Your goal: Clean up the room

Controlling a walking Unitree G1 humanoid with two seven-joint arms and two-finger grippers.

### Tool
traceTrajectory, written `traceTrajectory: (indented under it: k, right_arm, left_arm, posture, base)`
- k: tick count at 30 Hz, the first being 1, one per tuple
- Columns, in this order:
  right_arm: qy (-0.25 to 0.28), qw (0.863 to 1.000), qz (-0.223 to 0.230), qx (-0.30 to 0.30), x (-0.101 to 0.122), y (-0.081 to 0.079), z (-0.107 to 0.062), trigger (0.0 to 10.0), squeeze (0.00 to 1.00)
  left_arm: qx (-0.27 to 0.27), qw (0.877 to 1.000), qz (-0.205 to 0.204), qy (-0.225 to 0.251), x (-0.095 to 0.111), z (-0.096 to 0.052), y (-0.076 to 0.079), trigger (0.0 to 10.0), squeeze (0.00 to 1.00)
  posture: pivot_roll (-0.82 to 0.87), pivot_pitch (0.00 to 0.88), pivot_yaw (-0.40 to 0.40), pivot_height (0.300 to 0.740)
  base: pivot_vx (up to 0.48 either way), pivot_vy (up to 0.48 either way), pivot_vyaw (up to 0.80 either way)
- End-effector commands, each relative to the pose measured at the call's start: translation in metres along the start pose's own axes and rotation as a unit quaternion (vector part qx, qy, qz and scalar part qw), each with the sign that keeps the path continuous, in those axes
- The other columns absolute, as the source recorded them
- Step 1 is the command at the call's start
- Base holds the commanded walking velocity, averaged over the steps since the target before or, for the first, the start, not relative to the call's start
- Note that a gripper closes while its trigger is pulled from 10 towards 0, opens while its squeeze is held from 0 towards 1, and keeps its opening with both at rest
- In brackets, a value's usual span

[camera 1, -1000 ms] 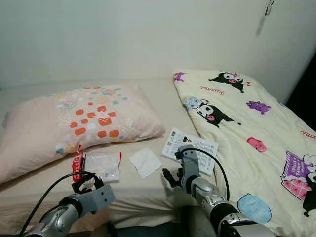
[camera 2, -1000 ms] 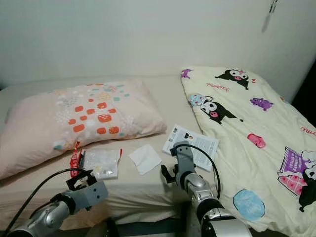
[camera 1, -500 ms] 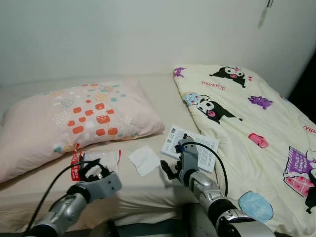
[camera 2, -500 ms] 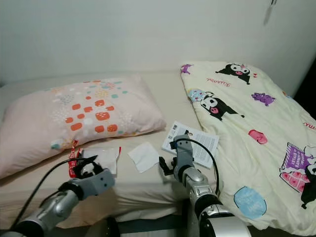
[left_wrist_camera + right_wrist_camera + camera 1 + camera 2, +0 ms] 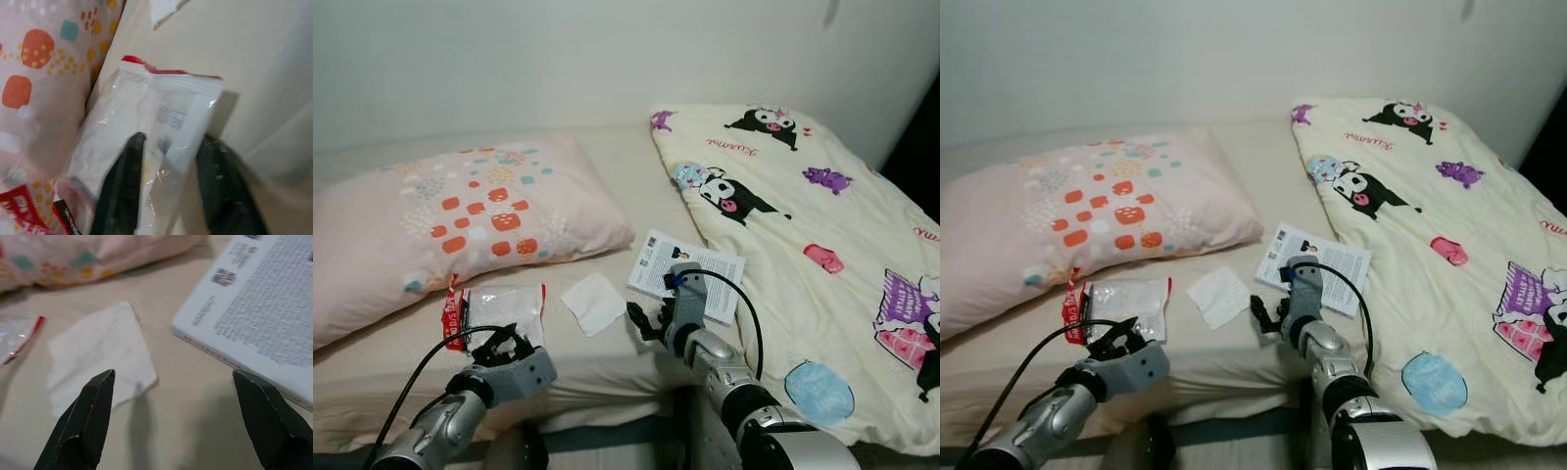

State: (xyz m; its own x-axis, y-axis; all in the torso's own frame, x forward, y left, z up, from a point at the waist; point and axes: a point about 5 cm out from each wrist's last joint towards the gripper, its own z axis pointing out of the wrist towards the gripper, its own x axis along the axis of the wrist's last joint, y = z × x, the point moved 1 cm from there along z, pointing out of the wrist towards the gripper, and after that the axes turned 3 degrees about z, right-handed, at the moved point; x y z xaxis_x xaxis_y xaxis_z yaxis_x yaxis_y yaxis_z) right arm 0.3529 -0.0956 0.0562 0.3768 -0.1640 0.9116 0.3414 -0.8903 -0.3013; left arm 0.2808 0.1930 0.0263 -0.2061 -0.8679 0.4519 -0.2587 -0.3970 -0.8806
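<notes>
I see the red wrapper [image 5: 452, 317] running along the clear plastic bag's end [image 5: 466, 311], so I expect the wrapper to come along when I lift the bag.
A clear plastic bag [image 5: 505, 307] with a red zip edge lies on the bed in front of the pillow [image 5: 460, 220]. My left gripper [image 5: 505, 345] is at the bag's near edge, partly closed. In the left wrist view its fingers [image 5: 122, 191] straddle the bag [image 5: 146, 147]. A white tissue [image 5: 593, 302] lies to the right of the bag. A printed book [image 5: 686, 275] lies further right, beside the blanket. My right gripper [image 5: 649, 319] hovers low between tissue and book, wide open, with the tissue [image 5: 98, 357] and the book [image 5: 264, 318] ahead of its fingertips [image 5: 93, 411].
A cream cartoon-print blanket [image 5: 803, 225] covers the right side of the bed. A red wrapper [image 5: 452, 311] lies against the bag's left side. The mattress's front edge [image 5: 597, 377] runs just below both grippers. A white wall stands behind the bed.
My left gripper has pushed forward to the plastic bag's near edge. The right gripper has stayed between tissue and book. The camera has tilted slightly.
</notes>
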Motion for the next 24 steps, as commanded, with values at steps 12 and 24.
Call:
traceTrajectory:
  k: [12,24]
  right_arm:
    - [0.035,0.993,0.056,0.099,0.023,-0.047,0.018,10.0,0.0]
    - [0.095,0.977,0.184,0.059,0.041,-0.029,0.017,10.0,0.0]
  left_arm:
    - [0.008,1.0,0.013,-0.011,-0.008,-0.027,-0.007,0.0,0.0]
    - [0.031,0.999,-0.016,-0.006,0.003,-0.048,-0.019,0.0,0.0]
  posture:
    - [0.02,0.298,0.017,0.485]
    - [0.08,0.363,0.029,0.485]
  base:
    - [0.0,0.0,0.0]
    - [0.0,0.0,0.0]
